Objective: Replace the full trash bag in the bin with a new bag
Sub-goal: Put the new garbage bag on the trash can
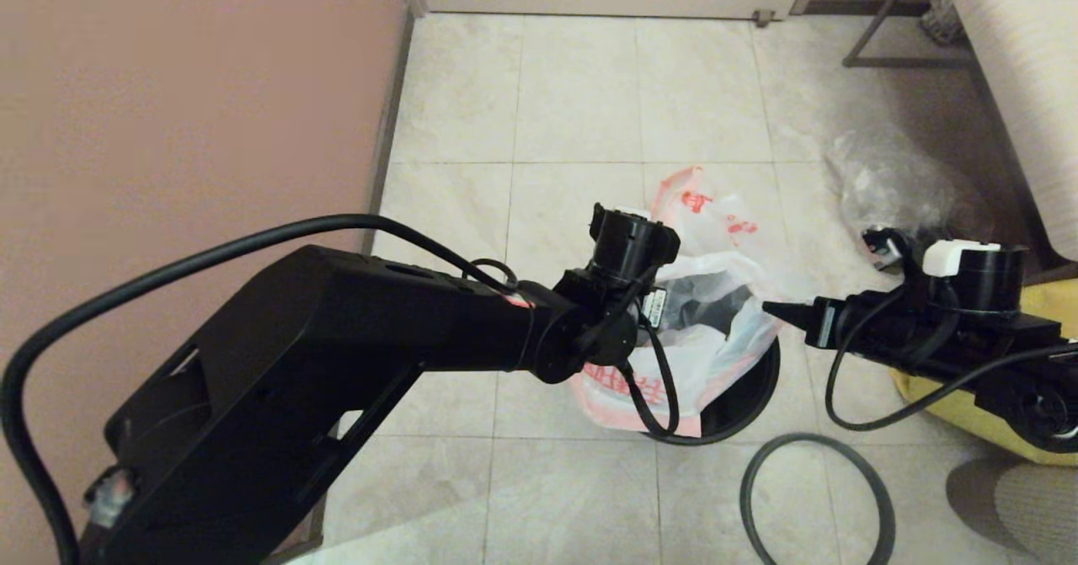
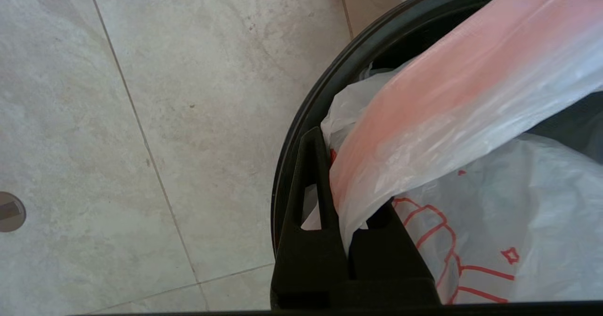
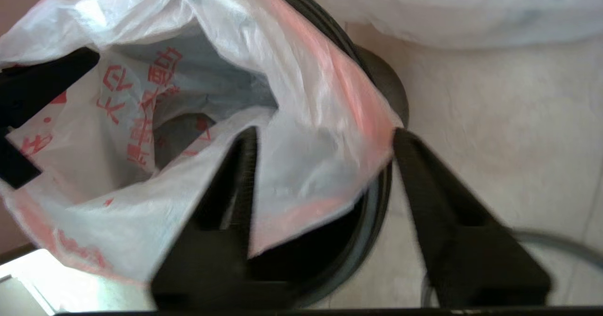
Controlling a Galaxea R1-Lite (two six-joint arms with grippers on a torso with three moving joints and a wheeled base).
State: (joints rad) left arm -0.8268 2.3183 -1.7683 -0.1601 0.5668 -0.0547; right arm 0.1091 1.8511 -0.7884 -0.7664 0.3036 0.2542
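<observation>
The new bag's pink corner [image 3: 377, 130] only reaches the ends of my right gripper's fingers. Next, my right gripper will close at that corner and draw back, and the bag [image 3: 323, 158] will slip out of its fingertips.
The black bin [image 1: 752, 390] stands on the tiled floor, and the new bag [image 1: 696, 348], thin white with a pink border and red characters, lies loosely in its mouth. My left gripper [image 2: 345, 177] reaches down at the bin's left rim [image 2: 301, 113] and is shut on the new bag's pink border [image 2: 424, 99]. From the right, my right gripper [image 3: 325, 139] stands open with the bag's right edge [image 3: 330, 165] between its fingers [image 3: 242, 165]. The dark grey hoop [image 1: 815, 499] lies on the floor in front of the bin. The full trash bag [image 1: 706, 210] sits behind the bin.
A clear bag with dark contents [image 1: 894, 188] lies at the back right by a metal furniture leg [image 1: 884, 18]. A yellow bag [image 1: 968, 418] sits under my right arm. A pink wall [image 1: 185, 110] runs close along the left.
</observation>
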